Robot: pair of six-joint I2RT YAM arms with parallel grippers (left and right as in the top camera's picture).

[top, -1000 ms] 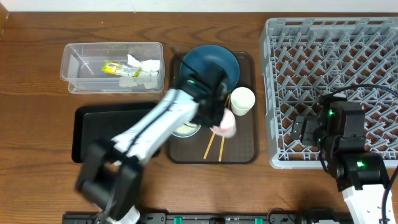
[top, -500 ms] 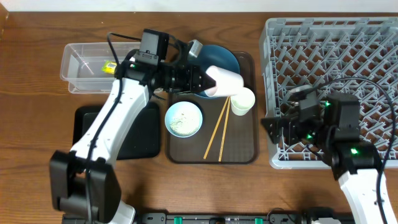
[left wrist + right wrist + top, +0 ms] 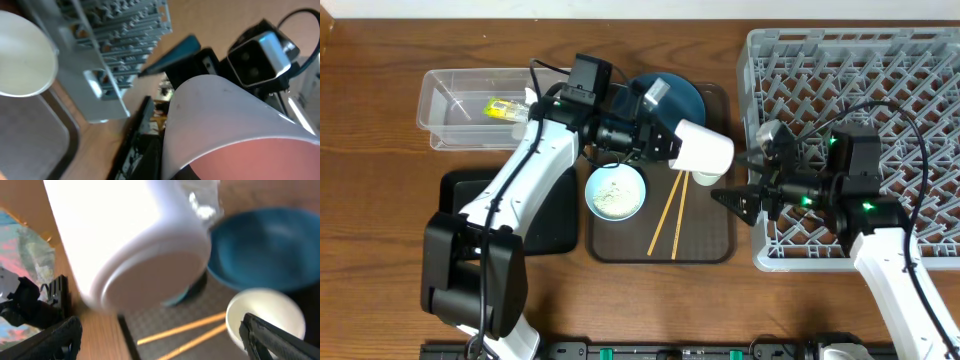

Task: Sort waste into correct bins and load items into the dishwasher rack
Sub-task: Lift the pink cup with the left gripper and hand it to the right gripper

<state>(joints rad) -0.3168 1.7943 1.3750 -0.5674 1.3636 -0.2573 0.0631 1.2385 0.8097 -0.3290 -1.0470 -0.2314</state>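
Observation:
The robot's left gripper holds the pink cup, but the grey rack (image 3: 840,85) is behind the right gripper, so the right gripper should take the cup's loose end (image 3: 721,152) first.
My left gripper (image 3: 658,138) is shut on the pink cup (image 3: 704,148) and holds it on its side above the brown tray's right part. The cup takes up the lower right of the left wrist view (image 3: 225,125) and the upper left of the right wrist view (image 3: 140,245). My right gripper (image 3: 740,197) is open and empty, just right of the cup, jaws pointing left (image 3: 165,340). The cream cup (image 3: 704,179) stands partly hidden under the pink cup. The dark-blue plate (image 3: 675,92), the pale-blue bowl (image 3: 616,192) with rice and the chopsticks (image 3: 670,215) lie on the tray. The grey rack (image 3: 860,90) is at the right.
The clear tub (image 3: 455,110) at the back left holds the yellow-green wrapper (image 3: 503,108); my left arm hides most of the napkin. The black tray (image 3: 470,215) lies in front of it. The brown serving tray (image 3: 720,235) sits between them and the rack.
My left arm has carried the pink cup to the right, toward the rack. My right arm has swung left off the rack, jaws open, close to the cup.

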